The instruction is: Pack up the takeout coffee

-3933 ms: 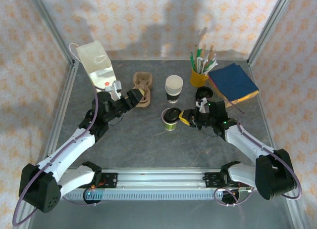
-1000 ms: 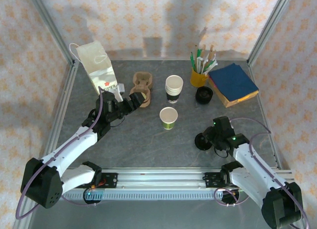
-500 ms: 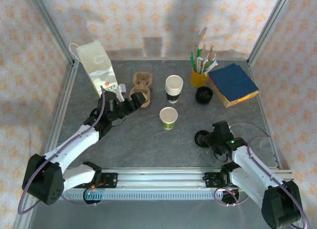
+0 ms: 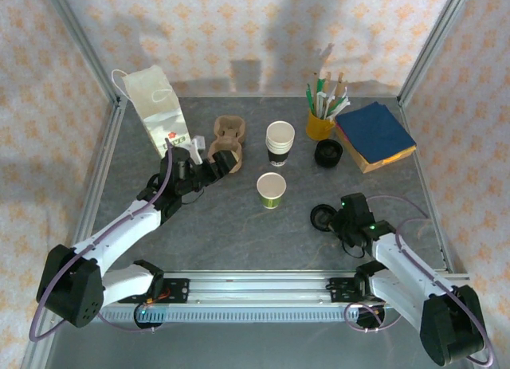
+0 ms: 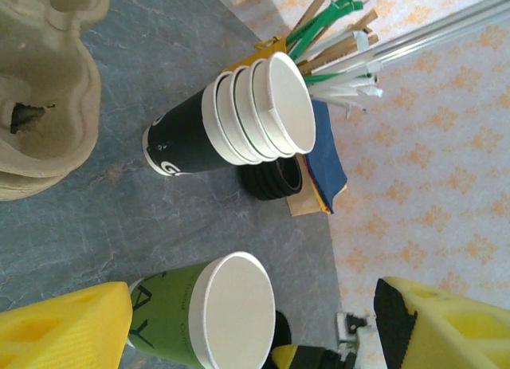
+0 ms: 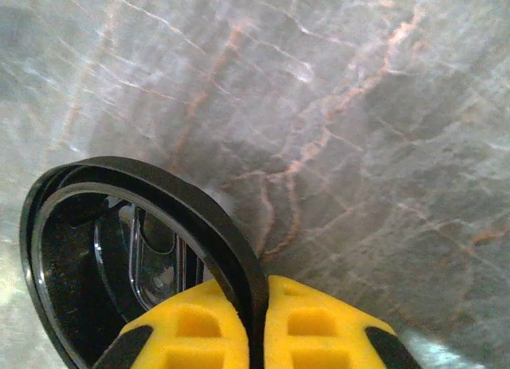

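The black lid's far rim [image 4: 314, 217] is free and the robot's left gripper [image 4: 238, 158] is open, so the right gripper should keep bringing the lid over until the left gripper pinches that rim.
The takeout coffee [image 4: 272, 190] stands mid-table, a pale green paper cup with its white top open; it also shows low in the left wrist view [image 5: 203, 317]. Its black lid [image 4: 322, 217] is off, down at the right front. My right gripper [image 4: 338, 221] is shut on the lid's rim [image 6: 119, 249], the yellow fingers [image 6: 191, 329] pinching the edge just above the grey table. My left gripper [image 4: 209, 165] hangs open to the left of the cup, beside the cardboard cup carrier [image 4: 227, 142], with nothing between its fingers [image 5: 64, 325].
Behind the coffee stands a stack of white cups with a dark band [image 4: 280, 143]. A yellow cup of sticks and straws [image 4: 320, 123], a pile of black lids [image 4: 328, 152] and a blue pad [image 4: 374, 134] sit back right. A paper bag [image 4: 155, 110] stands back left.
The lid, on the cup at first, now lies off it at the right front. Over the last second my right gripper has closed on its rim. My left gripper crept toward the carrier.
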